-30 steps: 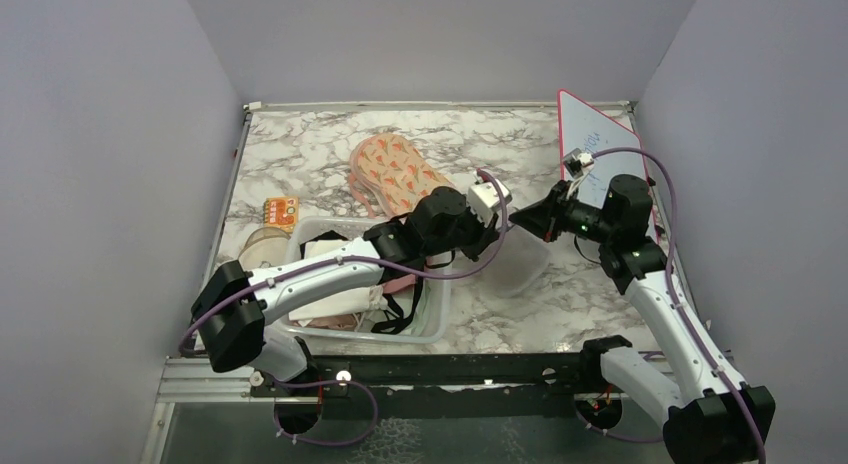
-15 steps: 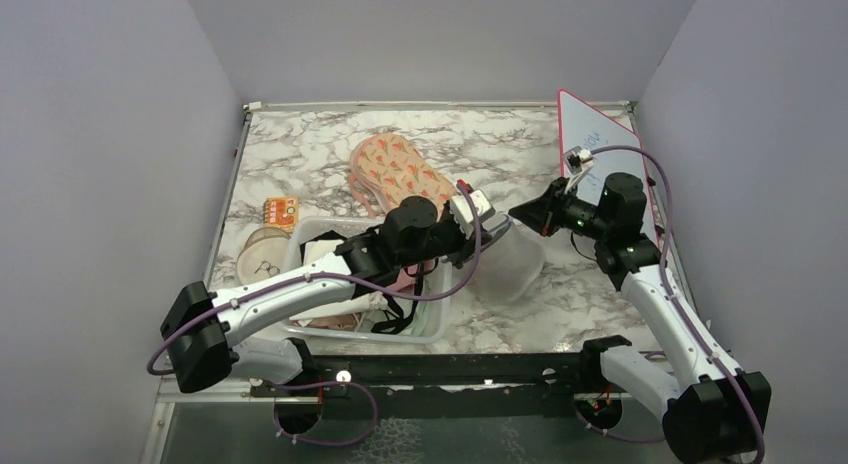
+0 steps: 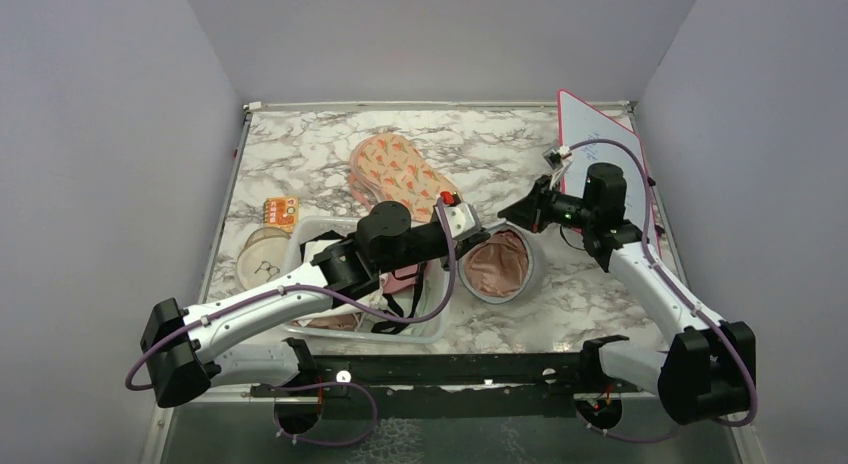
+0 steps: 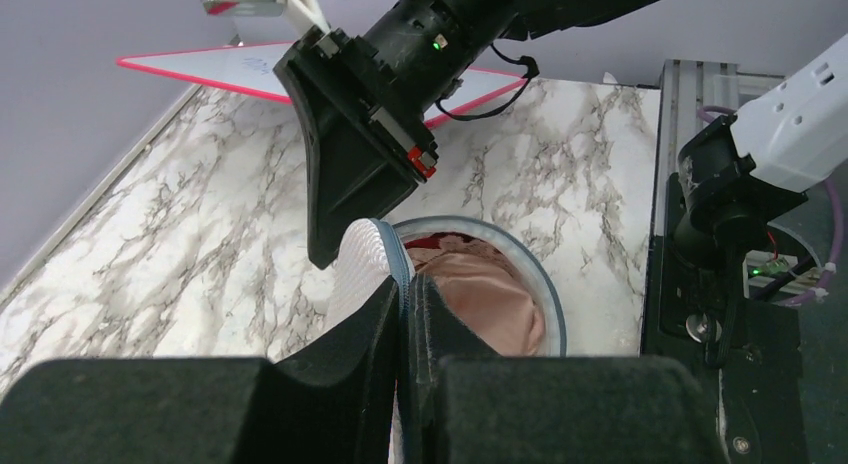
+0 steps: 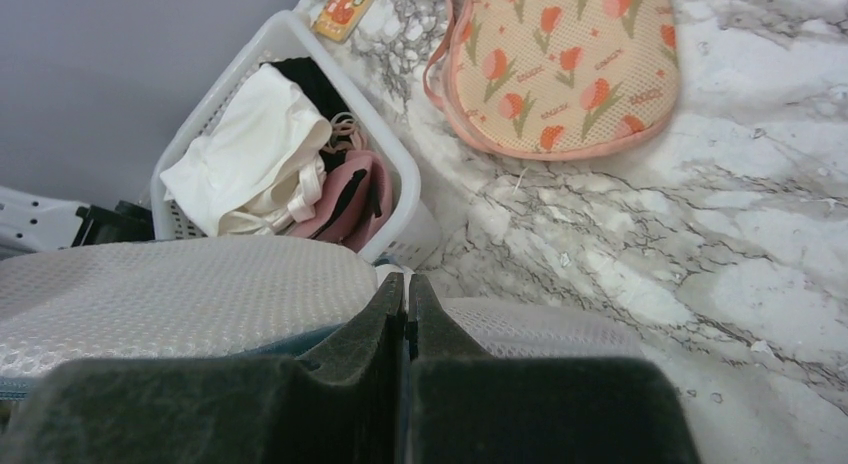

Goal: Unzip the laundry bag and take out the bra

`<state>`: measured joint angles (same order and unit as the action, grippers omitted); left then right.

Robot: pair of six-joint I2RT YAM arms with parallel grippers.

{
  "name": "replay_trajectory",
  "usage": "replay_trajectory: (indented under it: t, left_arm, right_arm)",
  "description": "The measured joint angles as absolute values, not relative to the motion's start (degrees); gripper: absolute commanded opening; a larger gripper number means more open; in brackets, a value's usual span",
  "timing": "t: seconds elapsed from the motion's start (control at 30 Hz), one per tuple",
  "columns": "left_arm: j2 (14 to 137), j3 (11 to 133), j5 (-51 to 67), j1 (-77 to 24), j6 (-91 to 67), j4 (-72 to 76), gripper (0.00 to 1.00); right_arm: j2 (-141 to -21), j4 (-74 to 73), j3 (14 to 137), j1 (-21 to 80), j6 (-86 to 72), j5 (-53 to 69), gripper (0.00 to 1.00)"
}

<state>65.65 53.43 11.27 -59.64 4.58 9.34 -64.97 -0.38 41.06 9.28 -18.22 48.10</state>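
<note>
The laundry bag's flap [image 4: 364, 261] is sticking up next to the bag's opening. Next, my left gripper folds the flap back toward the tulip-print pouch [image 3: 398, 174] before my right gripper reaches in.
The laundry bag [image 3: 497, 267] lies on the marble right of the basket, its mouth open to the camera. Pink fabric fills the inside, and a sliver of the dark red bra [image 4: 452, 252] shows at its far edge. My left gripper [image 3: 478, 236] is shut on the bag's grey-blue piped flap [image 4: 392, 262] at the near rim. My right gripper [image 3: 510, 212] is shut on the bag's mesh edge at the far side; in the right wrist view its tips [image 5: 407, 284] pinch thin material between two spans of white mesh [image 5: 180, 284].
A white slatted basket [image 3: 440, 314] of white, pink and black garments stands left of the bag. A peach tulip-print mesh pouch [image 3: 395, 174] lies behind. A red-edged whiteboard [image 3: 590, 144] leans at the back right. An orange packet [image 3: 281, 212] and a round lid [image 3: 262, 252] lie left.
My left gripper has drawn back to the left with the flap. The bag has opened toward the camera, showing its pink contents. My right gripper has shifted slightly left and back.
</note>
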Motion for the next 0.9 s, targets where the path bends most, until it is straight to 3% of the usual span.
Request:
replay_trajectory:
  t: [0.17,0.37,0.43,0.67,0.9]
  left_arm:
    - [65.65,53.43,12.32,-59.64,4.89,9.41,0.0]
    - [65.67,53.43,11.84,-59.61,3.29,9.5,0.0]
    - [65.76,53.45,10.9,-59.42,2.22,9.43,0.0]
    - [71.4,57.39,9.63,-54.33,-5.28,7.79,0.0]
    - [77.23,59.37,13.91,-46.74,-13.26,7.01,0.0]
  right_arm:
    - [-66.78,-0.75,41.76,10.76,-16.32,49.84,0.03]
    - [-65.3,-8.08,45.6,11.05,-14.39,45.36,0.42]
    - [-64.1,-11.92,48.56,11.05,-13.56,41.91,0.51]
    - [-59.92,-24.08,58.28,11.05,-9.82,30.83,0.53]
    - [-59.02,-32.47,57.08,11.97,-8.69,29.5,0.51]
